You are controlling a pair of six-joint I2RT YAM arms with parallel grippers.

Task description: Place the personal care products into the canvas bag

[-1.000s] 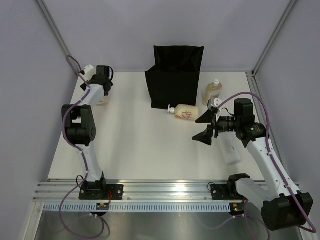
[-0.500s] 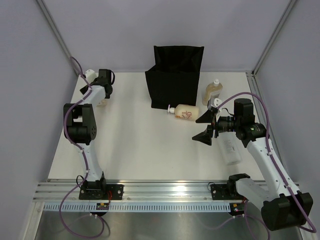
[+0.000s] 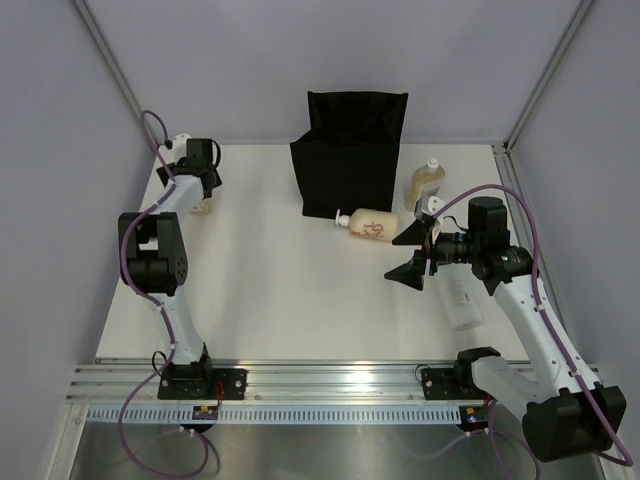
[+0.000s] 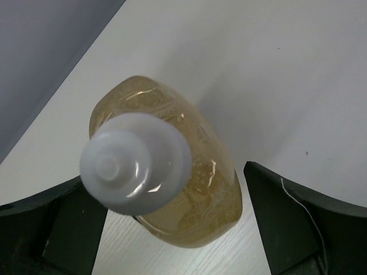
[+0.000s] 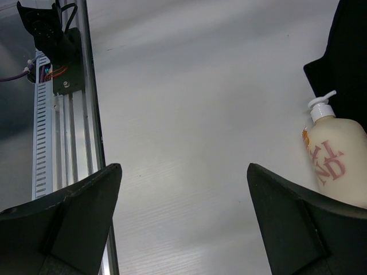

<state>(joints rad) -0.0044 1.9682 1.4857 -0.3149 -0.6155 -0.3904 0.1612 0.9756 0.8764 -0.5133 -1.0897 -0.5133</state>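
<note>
The black canvas bag (image 3: pixel 346 178) is standing with its opening spread wide (image 3: pixel 354 122), so I expect the bag to stay upright and open when I lower the squat amber bottle into it.
The black canvas bag (image 3: pixel 350 150) stands upright at the back middle of the table. My left gripper (image 3: pixel 199 190) is open over a squat amber bottle (image 3: pixel 205 207) at the far left. In the left wrist view this bottle (image 4: pixel 195 183), with a white cap, stands between the two fingers, with a gap to the right finger (image 4: pixel 292 223). A cream pump bottle (image 3: pixel 368 224) lies in front of the bag. A second amber bottle (image 3: pixel 425 183) stands right of the bag. My right gripper (image 3: pixel 410 255) is open and empty, with a flat white bottle (image 3: pixel 462 300) beside it.
The right wrist view shows the cream pump bottle (image 5: pixel 338 166) and a corner of the bag (image 5: pixel 350 63) at the right, and the metal rail (image 5: pixel 57 114) at the left. Grey walls enclose the table on three sides.
My left arm has shifted a little to the left, with its gripper staying over the amber bottle. The right arm has not moved.
</note>
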